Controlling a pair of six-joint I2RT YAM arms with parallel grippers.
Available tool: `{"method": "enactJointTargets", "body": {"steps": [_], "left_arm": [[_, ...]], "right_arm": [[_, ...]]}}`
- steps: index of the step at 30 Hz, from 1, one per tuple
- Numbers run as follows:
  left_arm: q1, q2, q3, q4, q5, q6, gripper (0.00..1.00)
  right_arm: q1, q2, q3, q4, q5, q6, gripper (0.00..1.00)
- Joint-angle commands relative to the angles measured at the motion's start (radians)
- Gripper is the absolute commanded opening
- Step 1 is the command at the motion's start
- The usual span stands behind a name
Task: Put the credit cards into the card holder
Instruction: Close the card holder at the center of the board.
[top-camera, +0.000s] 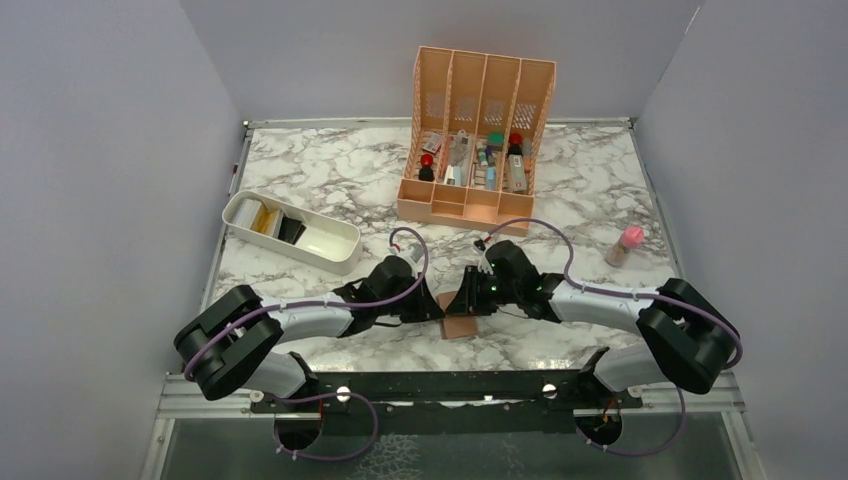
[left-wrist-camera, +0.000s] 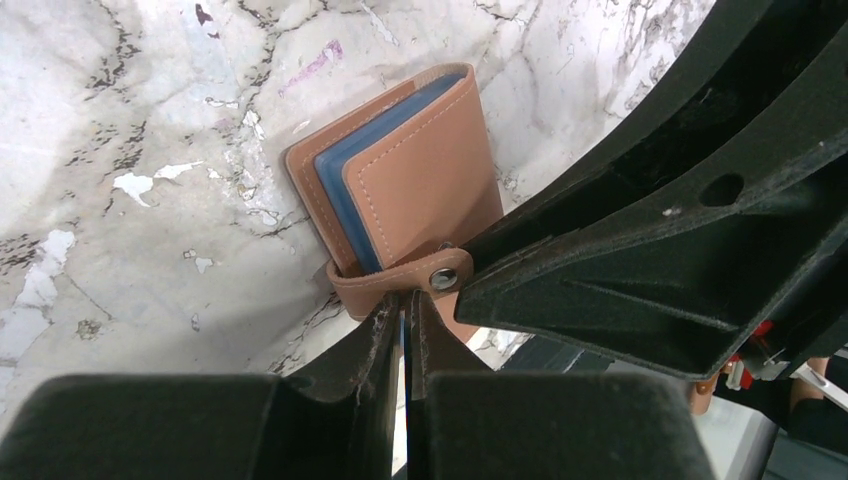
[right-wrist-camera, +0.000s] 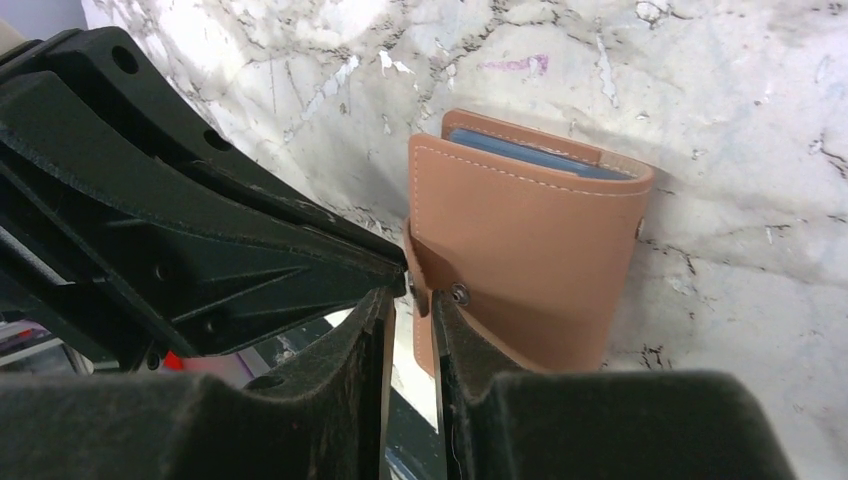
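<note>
The robot's left gripper should move onto the cover (left-wrist-camera: 408, 190) before it presses the snap tab down, because the tab stands raised off the stud on the card holder (right-wrist-camera: 460, 293).
The brown card holder (top-camera: 461, 322) sits folded at the table's near middle, between both grippers. Its blue inside leaves show along the edge (left-wrist-camera: 340, 170), and its snap tab (left-wrist-camera: 400, 285) wraps the near edge. My left gripper (left-wrist-camera: 405, 300) is shut right at that edge, with nothing blue pinched between its pads. My right gripper (right-wrist-camera: 412, 295) stands narrowly open astride the snap tab (right-wrist-camera: 440, 285), one pad touching it. In the top view the left gripper (top-camera: 437, 307) and right gripper (top-camera: 462, 302) nearly touch. Flat gold and black pieces that look like credit cards (top-camera: 270, 220) stand in the white tray.
The white oblong tray (top-camera: 335, 245) lies at the left. A tall peach organizer (top-camera: 478, 140) with small bottles stands at the back middle. A pink-capped bottle (top-camera: 626, 245) is at the right. Grey walls close in both sides.
</note>
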Motion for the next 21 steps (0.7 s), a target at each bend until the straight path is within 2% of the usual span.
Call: {"method": "enactJointTargets", "body": {"steps": [1, 4, 8, 9, 15, 21], "left_arm": [[-0.007, 0.017, 0.031, 0.021, 0.019, 0.014, 0.1], [-0.009, 0.016, 0.032, 0.022, 0.019, 0.015, 0.1], [-0.009, -0.003, 0.027, 0.017, 0.007, 0.003, 0.1], [-0.009, -0.015, 0.024, 0.005, -0.006, -0.002, 0.1], [0.002, -0.099, 0.073, -0.143, -0.126, 0.026, 0.16], [0.012, -0.034, 0.159, -0.124, -0.119, 0.06, 0.16]], "right_arm": [[0.013, 0.015, 0.027, 0.031, -0.012, -0.012, 0.25], [0.015, 0.022, 0.024, 0.03, 0.0, -0.011, 0.2], [0.016, 0.015, 0.017, 0.027, 0.022, -0.007, 0.03], [0.016, 0.009, 0.017, 0.017, 0.035, -0.008, 0.01], [0.016, -0.016, 0.014, -0.035, 0.085, -0.017, 0.01], [0.016, -0.01, 0.004, -0.029, 0.076, -0.005, 0.01]]}}
